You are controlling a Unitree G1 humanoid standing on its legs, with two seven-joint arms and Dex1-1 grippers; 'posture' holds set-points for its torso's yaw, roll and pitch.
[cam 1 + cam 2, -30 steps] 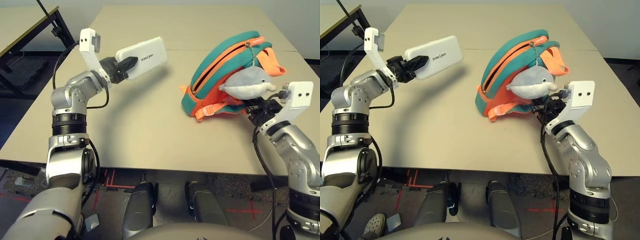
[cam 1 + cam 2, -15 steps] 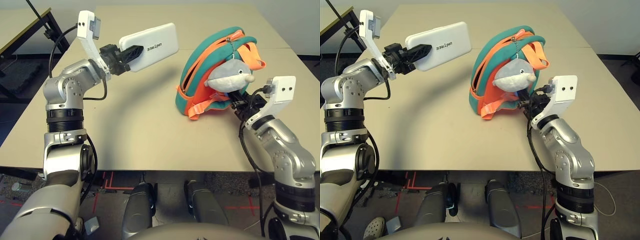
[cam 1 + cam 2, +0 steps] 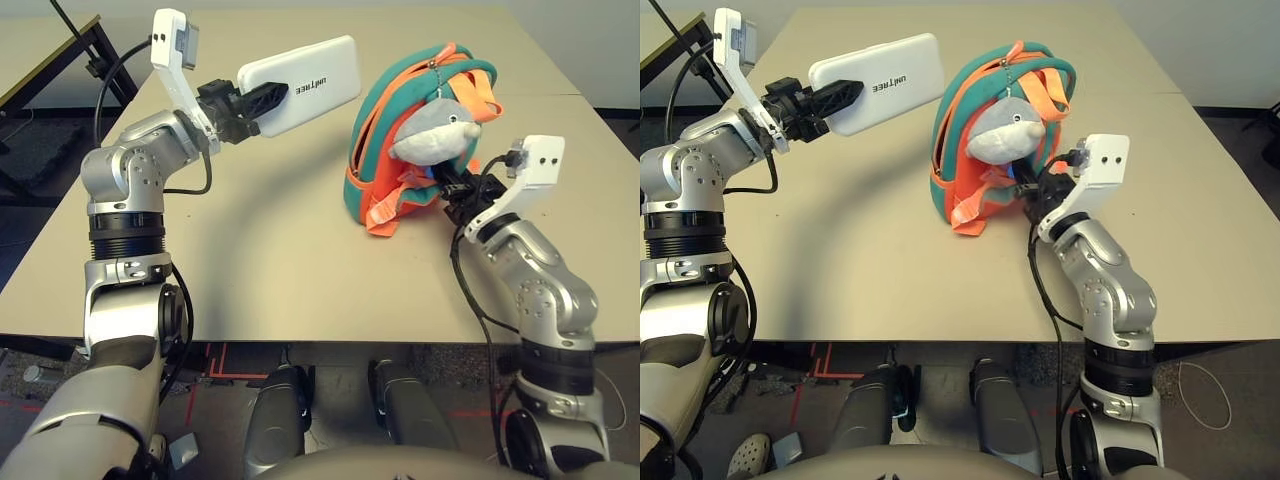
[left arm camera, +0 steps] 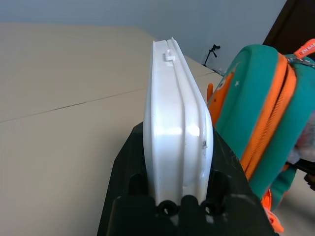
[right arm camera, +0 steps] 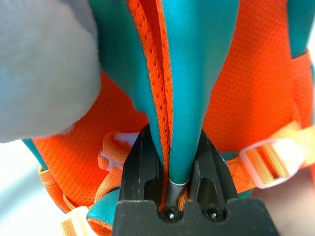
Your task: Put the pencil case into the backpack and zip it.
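Note:
The pencil case slants (image 3: 346, 70) past the backpack's opening, so the robot's left gripper should move back, turn the pencil case until it is level and push it into the opening (image 3: 372, 125).
My left gripper (image 3: 262, 101) is shut on one end of the white pencil case (image 3: 305, 84), holding it in the air above the table, just left of the backpack (image 3: 385, 130). The left wrist view shows the pencil case (image 4: 177, 128) edge-on between the black fingers, with the backpack (image 4: 256, 103) close beside it. The orange and teal backpack stands upright on the table, its opening facing the case, a grey plush dolphin (image 3: 435, 128) hanging on it. My right gripper (image 3: 1032, 190) is shut on a teal strap (image 5: 189, 98) at the backpack's back.
The tan table (image 3: 280, 260) has free room in front of and behind the backpack. A second table with a black frame (image 3: 60, 45) stands at the far left.
The right gripper has pulled the backpack left and tipped it upright. The left gripper has carried the pencil case right and a little higher, closer to the backpack's opening.

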